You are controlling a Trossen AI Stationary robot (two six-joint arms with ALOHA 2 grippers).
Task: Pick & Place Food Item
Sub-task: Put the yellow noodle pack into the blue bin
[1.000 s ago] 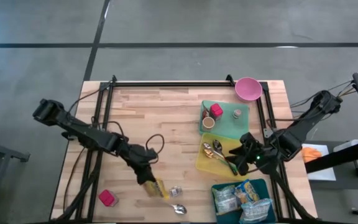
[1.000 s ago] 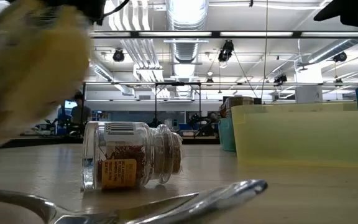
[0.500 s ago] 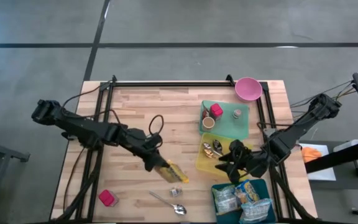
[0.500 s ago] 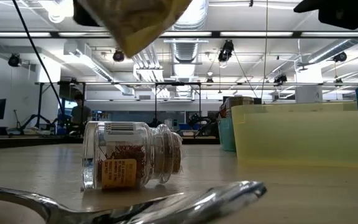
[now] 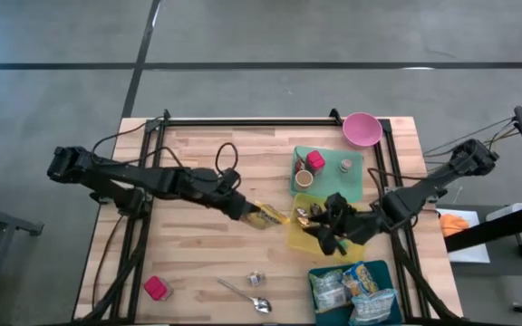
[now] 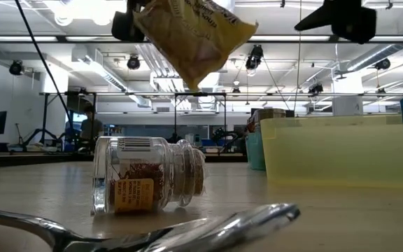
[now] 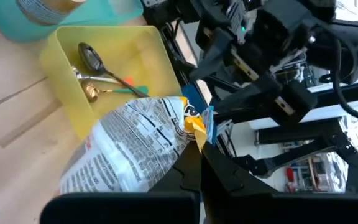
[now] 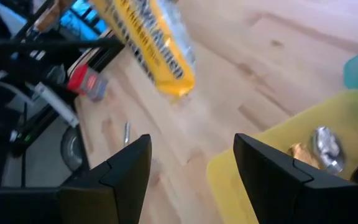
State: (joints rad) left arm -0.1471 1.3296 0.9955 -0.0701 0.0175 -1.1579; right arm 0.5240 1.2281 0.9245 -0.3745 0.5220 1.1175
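Note:
Next, my right gripper takes the bag's loose end (image 5: 284,219) and carries the yellow snack bag to the teal bin (image 5: 355,294), because my left gripper is holding the bag far from the bin.
A yellow snack bag (image 5: 266,215) hangs in the air over the table's middle, just left of the yellow bin (image 5: 295,237), with my left gripper (image 5: 245,210) shut on it. The low view shows the bag (image 6: 194,35) tilted, well above the table. My right gripper (image 5: 330,228) stands open over the yellow bin, its fingers (image 8: 127,167) wide apart with nothing between them, pointing toward the bag (image 8: 157,46). Spoons (image 7: 98,65) lie in the yellow bin. My left gripper pinches the bag at one end, by its crimped edge (image 7: 191,127), between its two fingers. The fingers come slanting from the table's left. The bag sticks out beyond them toward the yellow bin, lifted clear of the table.
A small spice jar (image 6: 149,183) lies on its side near the front edge, next to a spoon (image 5: 247,297). A red item (image 5: 156,288) sits front left. A teal tray (image 5: 355,186) with cups, a pink bowl (image 5: 362,128) and a teal bin (image 5: 318,274) of packets fill the right side.
My left gripper has risen and swung from near the front edge toward the yellow bin, carrying the bag clear of the table. My right gripper has moved toward the table's left, over the yellow bin.

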